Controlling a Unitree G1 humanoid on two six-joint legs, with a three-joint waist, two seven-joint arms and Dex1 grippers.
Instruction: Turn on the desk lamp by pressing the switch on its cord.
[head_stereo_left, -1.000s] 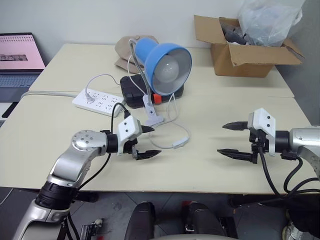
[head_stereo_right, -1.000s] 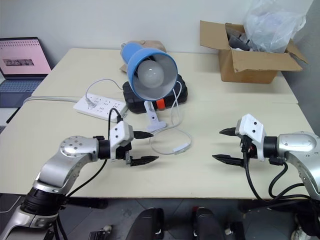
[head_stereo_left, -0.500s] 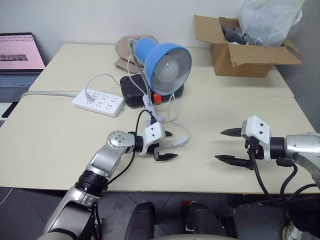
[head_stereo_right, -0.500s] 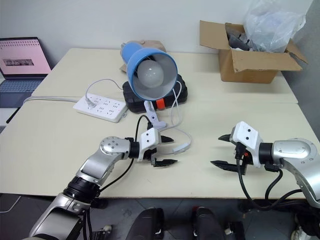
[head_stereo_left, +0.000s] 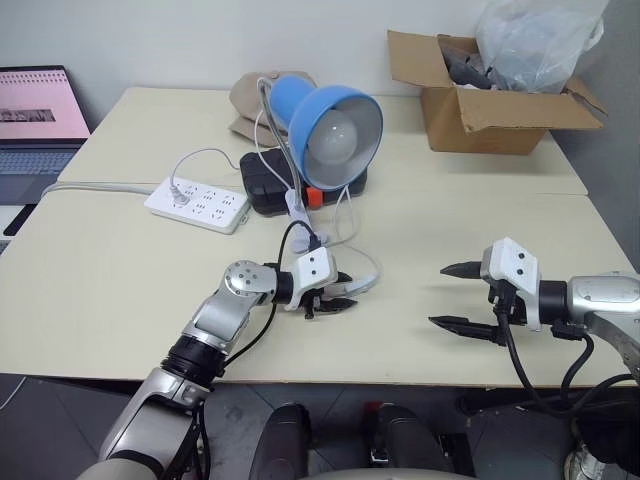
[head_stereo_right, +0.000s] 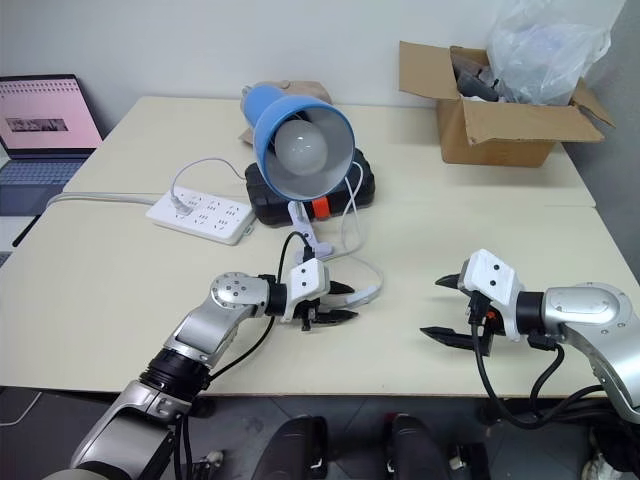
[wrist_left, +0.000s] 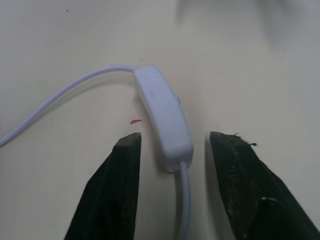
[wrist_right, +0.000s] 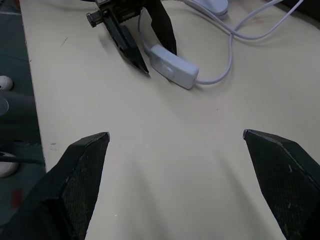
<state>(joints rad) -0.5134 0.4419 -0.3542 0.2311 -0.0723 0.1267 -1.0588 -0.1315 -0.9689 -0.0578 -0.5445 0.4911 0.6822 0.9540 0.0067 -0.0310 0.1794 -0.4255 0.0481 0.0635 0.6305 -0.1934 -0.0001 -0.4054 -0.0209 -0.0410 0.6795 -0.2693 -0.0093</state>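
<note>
A small raised button (wrist_right: 169, 70) is showing on the switch's side, so I expect the bulb (head_stereo_left: 333, 138) to turn on and stay on when I squeeze the switch.
The desk lamp (head_stereo_left: 340, 125) stands at the back centre with its blue shade, white bulb and white clip base; the bulb looks unlit. Its thin white cord (wrist_left: 65, 92) loops forward to the switch (head_stereo_left: 362, 287), a small white oblong lying flat on the table. My left gripper (head_stereo_left: 348, 293) is low over the table, with its black fingers (wrist_left: 125, 165) on either side of the near end of the switch (wrist_left: 165, 112), a narrow gap showing on each side. My right gripper (head_stereo_left: 440, 295) hovers wide open to the right of the switch (wrist_right: 172, 70), holding nothing.
A white power strip (head_stereo_left: 198, 205) and a black case (head_stereo_left: 265, 180) sit behind the switch near the lamp's base. A cardboard box (head_stereo_left: 490, 105) with a plastic bag is at the back right. A laptop (head_stereo_left: 40, 110) is at the far left.
My left gripper has moved right and forward to the switch, and its fingers have narrowed around the switch's end. The right gripper has barely shifted and stays wide open.
</note>
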